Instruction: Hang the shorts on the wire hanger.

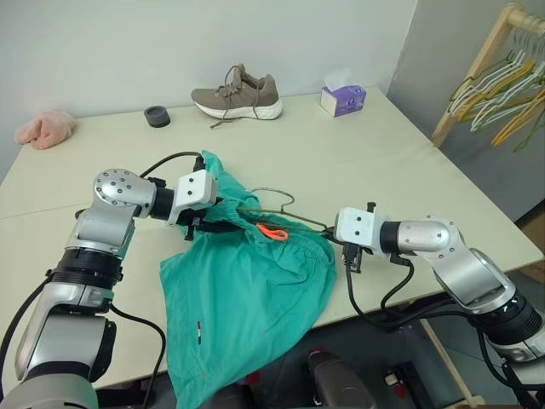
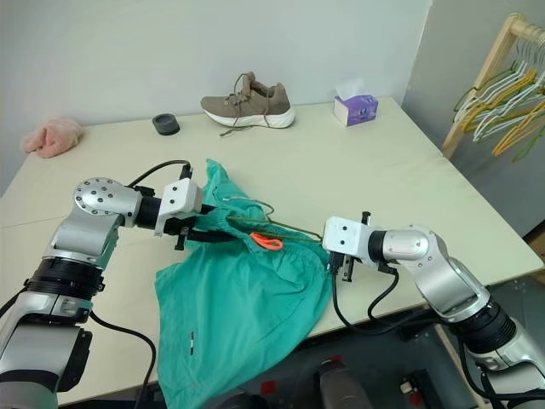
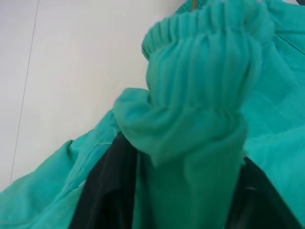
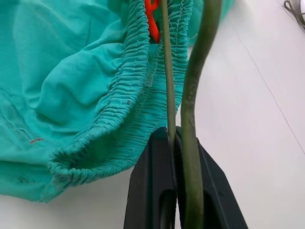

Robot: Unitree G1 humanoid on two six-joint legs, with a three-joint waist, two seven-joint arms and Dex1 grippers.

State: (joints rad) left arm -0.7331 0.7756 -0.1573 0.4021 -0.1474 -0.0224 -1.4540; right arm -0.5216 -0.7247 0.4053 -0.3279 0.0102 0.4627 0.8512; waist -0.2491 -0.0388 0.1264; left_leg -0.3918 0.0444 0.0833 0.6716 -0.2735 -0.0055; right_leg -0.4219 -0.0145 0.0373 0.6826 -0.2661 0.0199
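Observation:
The robot's right gripper is holding the hanger's end point(image 1: 310, 222) outside the loose waistband, so it should let go of the hanger and draw the waistband's open corner point(image 4: 66, 166) over that end.
The teal-green shorts point(image 1: 247, 290) lie bunched on the table's near edge, with one leg hanging over the front. My left gripper point(image 1: 207, 227) is shut on the gathered waistband point(image 3: 200, 71), which bulges up between its black fingers point(image 3: 102, 191). The thin olive wire hanger point(image 1: 274, 198) lies across the waistband with its hook toward the far side. A small orange tag point(image 1: 272, 231) shows beside the wire. My right gripper point(image 4: 175, 138) is shut on the hanger's wire point(image 4: 165, 71) at the shorts' right edge.
On the table's far side are a tan shoe point(image 1: 237, 94), a purple tissue box point(image 1: 343, 100), a small black round thing point(image 1: 157, 116) and a pink fluffy cloth point(image 1: 44, 128). A wooden rack with bunched yellow and white hangers point(image 1: 502, 85) stands beyond the table, at the right.

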